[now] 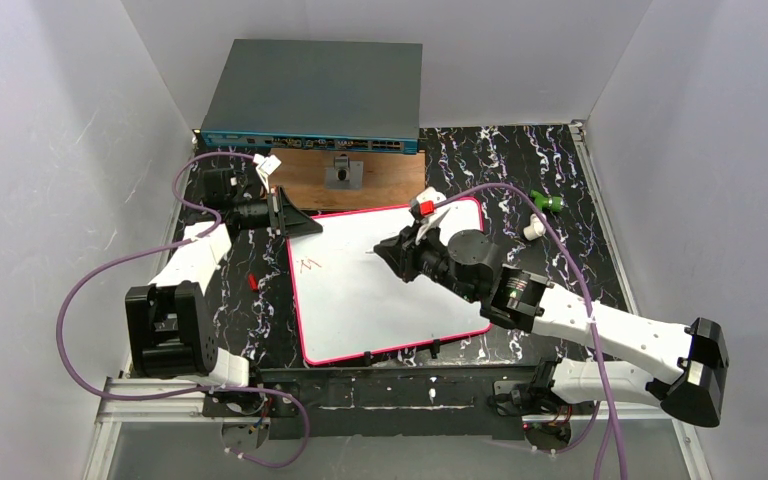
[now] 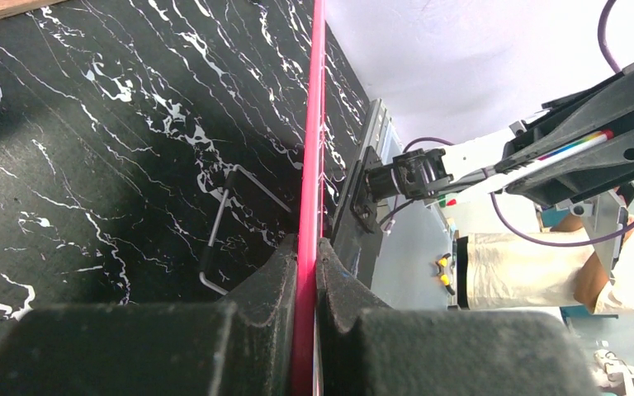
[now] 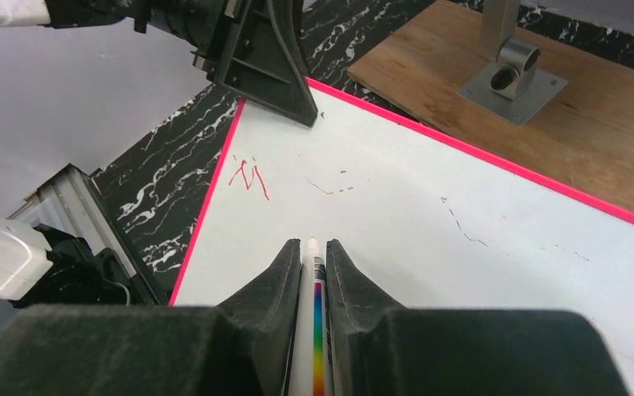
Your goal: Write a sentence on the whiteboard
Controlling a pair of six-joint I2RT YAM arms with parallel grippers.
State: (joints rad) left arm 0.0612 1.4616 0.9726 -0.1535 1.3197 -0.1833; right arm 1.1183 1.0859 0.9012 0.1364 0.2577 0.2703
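I can see the marker's tip point(image 1: 369, 252) over the whiteboard's middle, far from the red scrawl, so my right gripper should return it and write close beside the scrawl.
The whiteboard point(image 1: 400, 300) is tilted over the black marbled table, white with a pink-red rim. My left gripper point(image 1: 310, 226) is shut on its far left corner, and in the left wrist view the rim point(image 2: 311, 124) runs edge-on between the closed pads point(image 2: 281, 272). My right gripper point(image 3: 312, 246) is shut on a white marker point(image 3: 314, 289) with a rainbow stripe and is over the board's middle point(image 1: 380, 250). Whether the marker tip touches the board I cannot tell. Of the sentence, a short red scrawl point(image 3: 248, 177) shows near the left rim point(image 1: 308, 265).
A brown wooden board point(image 1: 310, 180) with a metal holder point(image 3: 512, 70) lies behind the whiteboard. Behind that stands a grey network switch point(image 1: 312, 95). A green piece point(image 1: 545, 203) and a white piece point(image 1: 532, 228) lie at the right. A small red item point(image 1: 251, 282) lies left of the board.
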